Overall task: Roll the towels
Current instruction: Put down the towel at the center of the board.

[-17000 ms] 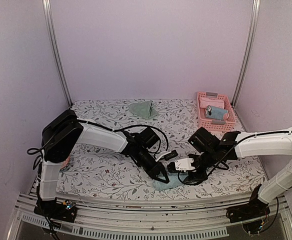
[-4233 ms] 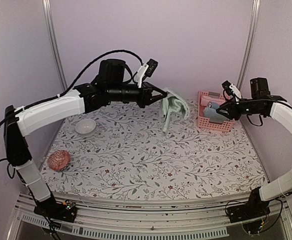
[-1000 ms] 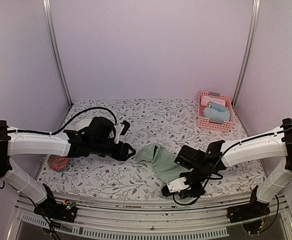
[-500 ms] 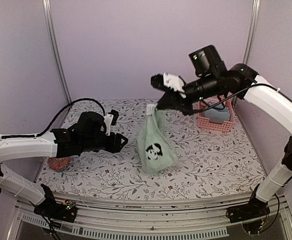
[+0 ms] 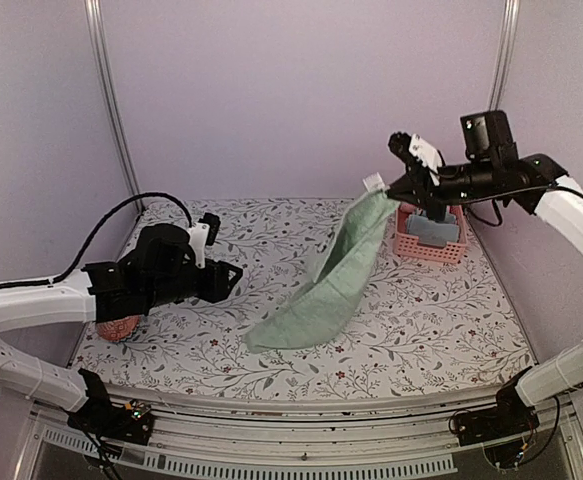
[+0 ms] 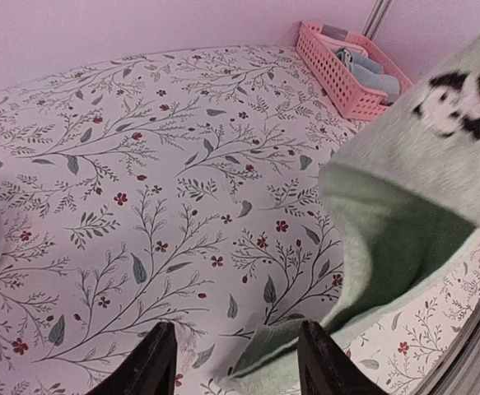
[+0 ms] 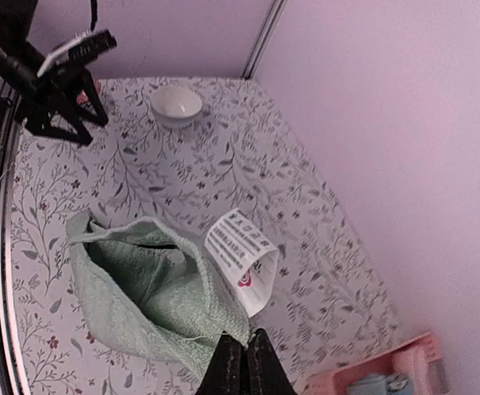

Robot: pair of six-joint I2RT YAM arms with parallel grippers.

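Observation:
The sage-green towel [image 5: 349, 268] hangs in a bunch from the robot's right gripper, so the robot should set the towel down, and the left gripper should pull its loose end [image 5: 258, 341] straight before the towel is rolled.
My right gripper [image 5: 391, 188] is raised at the back right, beside the pink basket, shut on one edge of the sage-green towel [image 5: 339, 272]. That towel slopes down from the grip, and its lower end lies on the table. The right wrist view shows the pinched edge at the gripper [image 7: 241, 352], next to the towel's white label [image 7: 241, 251]. My left gripper [image 5: 233, 276] hovers low at the left, open. In its wrist view a towel corner [image 6: 282, 341] lies on the cloth between the fingers [image 6: 159, 358], and the panda patch [image 6: 454, 95] faces it. The blue towel [image 5: 431, 229] lies rolled in the basket.
The pink basket [image 5: 423, 252] stands at the back right corner. A white bowl [image 7: 177, 104] sits on the left side of the table, behind my left arm. A red knitted ball [image 5: 119, 328] lies near the left front edge. Frame posts rise at both back corners.
My right gripper has swung right and back with the green towel. The towel no longer lies wholly on the table: only its lower end now rests there. The left gripper has risen and moved left.

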